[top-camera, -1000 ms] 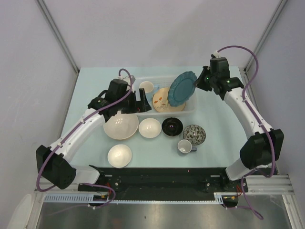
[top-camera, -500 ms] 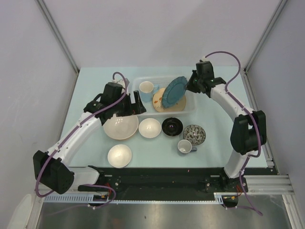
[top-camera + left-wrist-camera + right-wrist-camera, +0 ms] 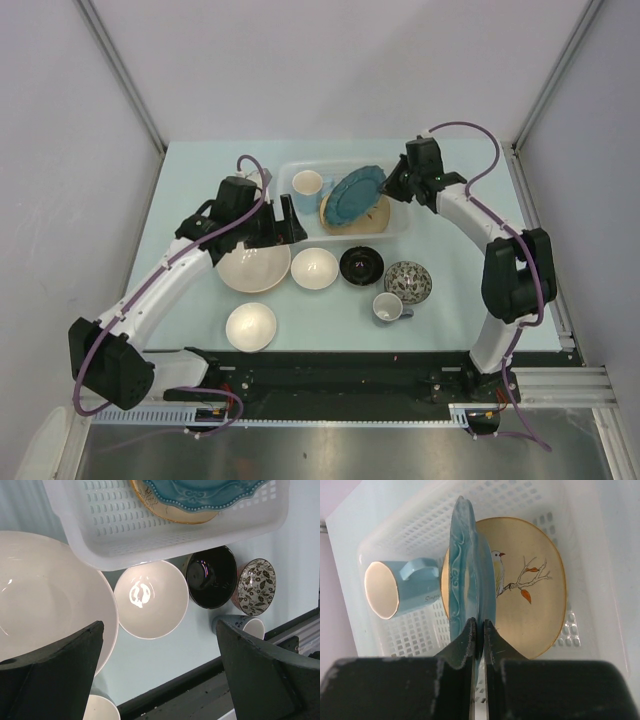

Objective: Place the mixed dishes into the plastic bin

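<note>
My right gripper should continue to lower the teal scalloped plate [image 3: 354,196] until it rests on the tan floral plate [image 3: 372,219], because it hangs over that plate, clear of the light blue mug.
My right gripper [image 3: 392,186] is shut on the rim of the teal scalloped plate [image 3: 355,194] and holds it tilted inside the plastic bin [image 3: 400,228], over the tan floral plate [image 3: 372,218]; in the right wrist view the teal plate [image 3: 467,580] stands edge-on between my fingers [image 3: 469,639]. A light blue mug [image 3: 307,184] lies in the bin's left end. My left gripper [image 3: 290,218] is open and empty beside the bin's left end, above the large white bowl [image 3: 254,266]. On the table stand a medium white bowl [image 3: 315,268], black bowl [image 3: 362,264], speckled bowl [image 3: 408,281], a mug [image 3: 388,308] and a small white bowl [image 3: 251,326].
The black base rail [image 3: 330,375] runs along the near table edge. Grey booth walls and metal posts [image 3: 120,75] close the back and sides. In the left wrist view the bin's perforated wall [image 3: 150,535] sits just beyond the white bowls [image 3: 150,600].
My right gripper has moved left and down, lowering the teal plate from upright above the bin to a flatter tilt over the tan plate. The left arm has shifted slightly.
</note>
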